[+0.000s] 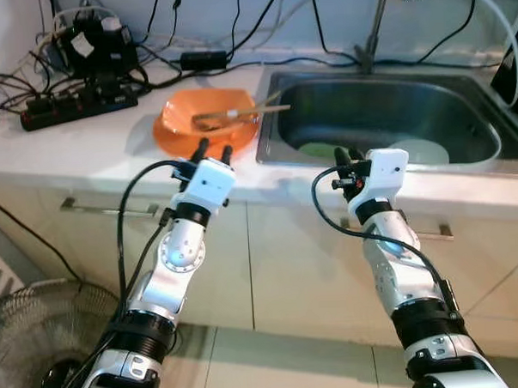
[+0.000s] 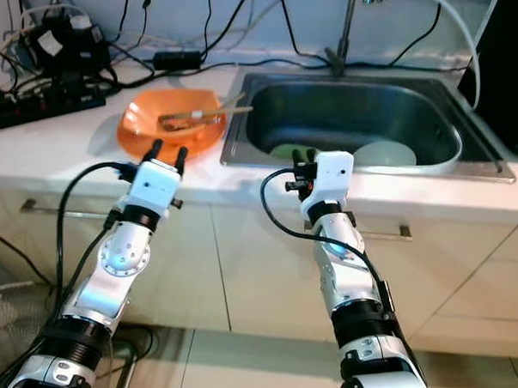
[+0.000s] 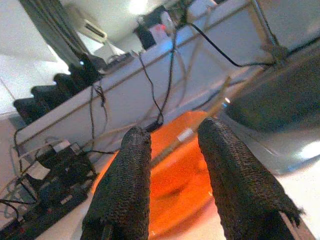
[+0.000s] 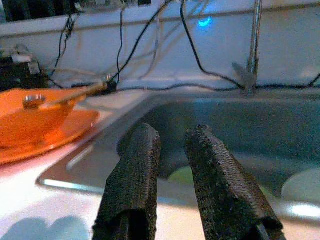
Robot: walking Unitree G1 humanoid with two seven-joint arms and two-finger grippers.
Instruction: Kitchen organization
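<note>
The spoon's handle points away from the banded chopsticks (image 1: pixel 233 113), so I expect the chopsticks to come free alone when I lift them and leave the spoon behind.
An orange bowl (image 1: pixel 206 113) sits on an orange plate (image 1: pixel 175 139) on the white counter, left of the steel sink (image 1: pixel 384 111). Wooden chopsticks (image 1: pixel 243 114) and a spoon lie across the bowl. My left gripper (image 1: pixel 214 149) hovers at the counter's front edge, just short of the plate, fingers (image 3: pixel 125 185) open with nothing between them. My right gripper (image 1: pixel 347 156) is raised at the sink's front rim, fingers (image 4: pixel 132 180) open and empty. Inside the sink lie a green dish (image 1: pixel 319 149) and a white dish (image 1: pixel 420 152).
A black power strip (image 1: pixel 79 106), adapters and tangled cables crowd the back left of the counter. A faucet (image 1: pixel 374 26) and a white hose (image 1: pixel 501 20) rise behind the sink. Cabinet drawers with handles (image 1: pixel 96 207) sit below. A floor fan (image 1: pixel 42 341) stands at lower left.
</note>
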